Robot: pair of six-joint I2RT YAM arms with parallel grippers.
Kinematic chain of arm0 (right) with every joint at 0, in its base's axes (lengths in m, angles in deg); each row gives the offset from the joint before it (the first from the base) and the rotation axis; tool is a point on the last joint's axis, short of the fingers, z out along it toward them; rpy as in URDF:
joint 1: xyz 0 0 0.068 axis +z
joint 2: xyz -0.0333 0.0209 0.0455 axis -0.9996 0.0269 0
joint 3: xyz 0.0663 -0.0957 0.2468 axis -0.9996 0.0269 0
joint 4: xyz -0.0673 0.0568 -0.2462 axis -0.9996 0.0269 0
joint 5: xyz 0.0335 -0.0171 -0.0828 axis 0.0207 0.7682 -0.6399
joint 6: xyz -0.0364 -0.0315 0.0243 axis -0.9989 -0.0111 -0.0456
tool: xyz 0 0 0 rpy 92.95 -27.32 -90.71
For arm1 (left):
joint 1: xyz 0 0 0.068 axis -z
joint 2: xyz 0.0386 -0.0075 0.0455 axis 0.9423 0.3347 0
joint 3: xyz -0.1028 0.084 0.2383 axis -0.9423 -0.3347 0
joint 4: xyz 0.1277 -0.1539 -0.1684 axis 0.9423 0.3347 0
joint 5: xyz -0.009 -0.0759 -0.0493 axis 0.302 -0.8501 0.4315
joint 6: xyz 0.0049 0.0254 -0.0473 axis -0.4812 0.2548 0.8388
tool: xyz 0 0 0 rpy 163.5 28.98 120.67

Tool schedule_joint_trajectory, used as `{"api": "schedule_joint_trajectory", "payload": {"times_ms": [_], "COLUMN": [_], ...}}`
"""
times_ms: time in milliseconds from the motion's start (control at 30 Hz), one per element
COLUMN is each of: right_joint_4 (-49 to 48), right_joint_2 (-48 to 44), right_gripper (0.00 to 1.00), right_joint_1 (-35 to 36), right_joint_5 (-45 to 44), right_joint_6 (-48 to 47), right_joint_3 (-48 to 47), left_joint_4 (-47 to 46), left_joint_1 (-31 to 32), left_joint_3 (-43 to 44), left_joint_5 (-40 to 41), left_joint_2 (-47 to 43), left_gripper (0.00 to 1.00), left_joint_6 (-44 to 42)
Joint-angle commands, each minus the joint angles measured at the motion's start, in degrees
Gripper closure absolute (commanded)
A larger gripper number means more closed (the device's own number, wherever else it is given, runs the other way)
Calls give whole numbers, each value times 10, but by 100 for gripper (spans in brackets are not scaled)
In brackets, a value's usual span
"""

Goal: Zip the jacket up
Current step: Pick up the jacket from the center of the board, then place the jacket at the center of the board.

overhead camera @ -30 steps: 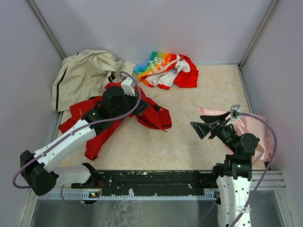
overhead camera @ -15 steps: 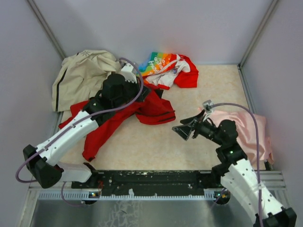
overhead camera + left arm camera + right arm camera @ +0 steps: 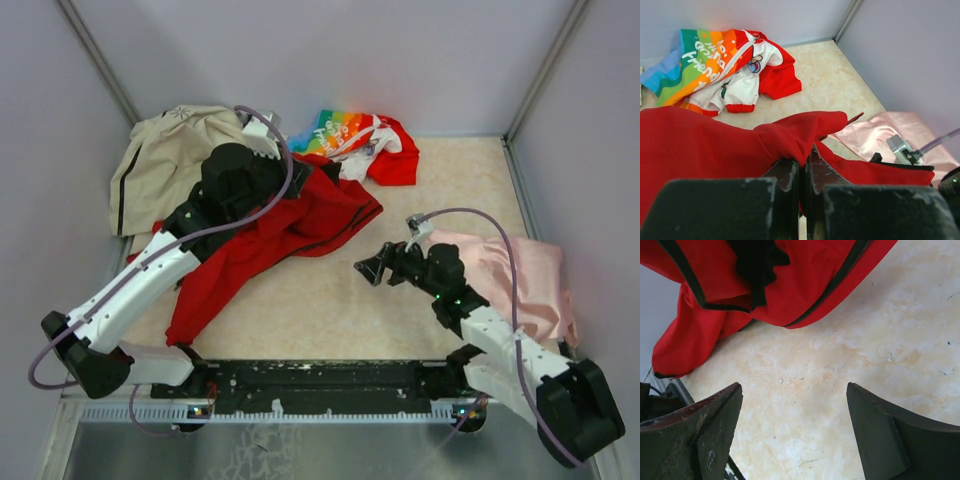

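The red jacket (image 3: 290, 228) will open out and show more lining when I pull its edge, as black lining (image 3: 331, 172) peeks out beside the loose zipper edge.
The bright red jacket (image 3: 270, 235) lies crumpled left of the middle of the table, part of it lifted. My left gripper (image 3: 262, 170) is shut on a fold of its red cloth (image 3: 790, 137), held above the table at the jacket's far end. In the right wrist view the jacket's (image 3: 805, 285) red edge, dark zipper line and black lining hang at the top. My right gripper (image 3: 368, 270) is open and empty, low over bare table just right of the jacket's edge; its open jaws (image 3: 795, 430) frame bare tabletop.
A beige jacket (image 3: 175, 160) lies at the back left. A rainbow-and-white printed garment (image 3: 350, 145) lies at the back middle. A pink cloth (image 3: 515, 275) lies at the right, under my right arm. Grey walls close in the table on three sides.
My left gripper has lifted the red jacket and pulled it up and back, spreading it. My right arm has swung left and down toward the jacket's edge.
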Motion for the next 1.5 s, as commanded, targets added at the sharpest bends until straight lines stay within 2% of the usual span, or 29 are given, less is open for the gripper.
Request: {"api": "schedule_joint_trajectory", "payload": {"times_ms": [0,500,867,933,1000,1033,1067,1100,1133,1467], "right_joint_4": [-176,-408,-494,-503,-506,-502,-496,-487,-469,-190], "right_joint_2": [64,329,488,496,492,485,476,467,439,225], "right_gripper": [15,15,15,22,39,52,74,92,100,100], "right_joint_1": [15,96,116,117,116,116,117,117,116,116], "right_joint_5": [-17,-42,-64,-62,-59,-60,-65,-73,-80,-154], "right_joint_6": [26,28,59,62,59,55,52,46,38,-65], "right_joint_3": [3,-81,-146,-147,-146,-144,-141,-137,-133,-159], "left_joint_4": [-49,-61,-61,-59,-60,-60,-60,-60,-59,-54], "left_joint_1": [5,5,5,5,5,5,5,5,5,5], "left_joint_3": [-12,-51,-65,-67,-70,-70,-70,-69,-68,-34], "left_joint_5": [-14,-21,-25,-22,-19,-17,-16,-14,-12,-11], "left_joint_2": [-33,-68,-92,-93,-96,-97,-97,-96,-95,-83], "left_gripper": [100,100,100,100,100,100,100,100,100,100], "left_joint_6": [9,17,15,13,12,12,11,9,7,6]}}
